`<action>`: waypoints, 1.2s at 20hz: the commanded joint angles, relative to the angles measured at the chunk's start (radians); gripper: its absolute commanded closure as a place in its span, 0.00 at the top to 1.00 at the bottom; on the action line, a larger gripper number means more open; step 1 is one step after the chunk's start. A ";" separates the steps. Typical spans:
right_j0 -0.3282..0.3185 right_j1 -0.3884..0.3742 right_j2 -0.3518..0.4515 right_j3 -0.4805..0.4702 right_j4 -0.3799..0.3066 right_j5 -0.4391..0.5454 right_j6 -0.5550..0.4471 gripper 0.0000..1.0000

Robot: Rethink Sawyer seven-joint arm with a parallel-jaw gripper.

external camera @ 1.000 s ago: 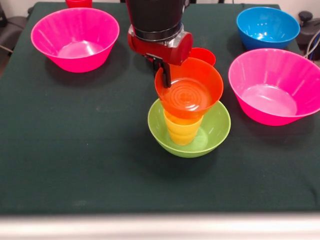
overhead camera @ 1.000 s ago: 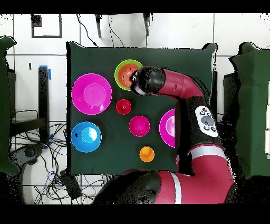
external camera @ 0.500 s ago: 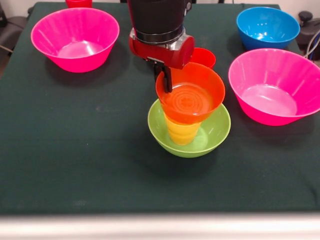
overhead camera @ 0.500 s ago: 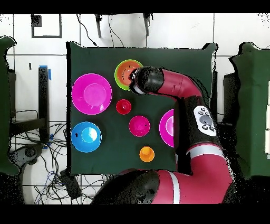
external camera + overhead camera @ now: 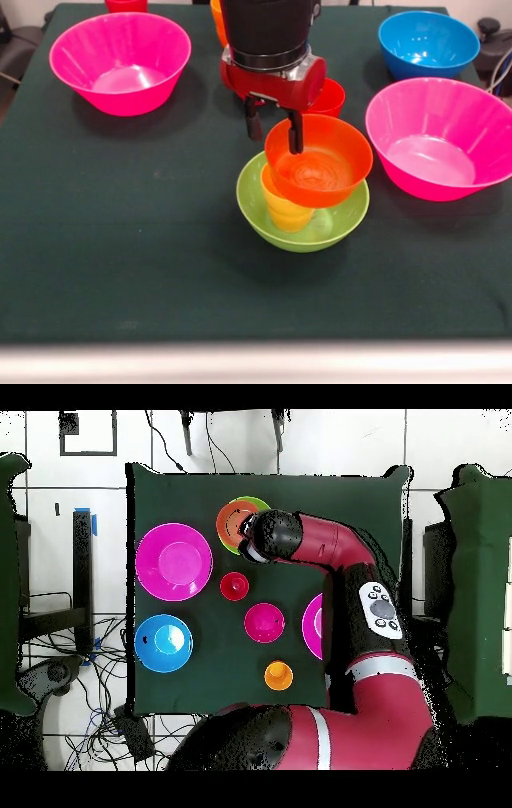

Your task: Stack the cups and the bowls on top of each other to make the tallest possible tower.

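The orange bowl (image 5: 320, 164) sits off-centre on the yellow cup's rim (image 5: 268, 174), so the orange bowl will come away when the robot lifts, and the cup will stay standing.
The tower stands mid-table: a lime-green bowl (image 5: 268, 214) holds a yellow cup (image 5: 284, 214), and the small orange bowl (image 5: 320, 170) rests on the cup, off-centre to the right and slightly tilted. My gripper (image 5: 274, 130) hangs at the orange bowl's far-left rim. It is open: one finger (image 5: 295, 134) is inside the bowl and the other stands outside it. In the overhead view the orange bowl (image 5: 234, 525) covers most of the green bowl (image 5: 259, 503), and the arm hides the gripper.
Hot-pink bowls stand at the left (image 5: 120, 60) and right (image 5: 440, 136), with a blue bowl (image 5: 428, 44) at the far right. A small red cup (image 5: 330, 96) sits just behind the tower. An orange cup (image 5: 216, 20) and a red one (image 5: 126, 4) are at the far edge. A crimson bowl (image 5: 264, 622) shows from overhead.
My gripper has moved right in the front view and its fingers have spread apart. The orange bowl has shifted right with it and sunk lower onto the yellow cup.
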 commanded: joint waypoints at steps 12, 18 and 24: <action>0.008 0.030 0.041 0.012 -0.082 -0.016 -0.086 1.00; 0.007 0.029 0.038 0.010 -0.092 -0.015 -0.097 0.00; 0.002 0.027 0.039 0.016 -0.090 -0.017 -0.097 0.00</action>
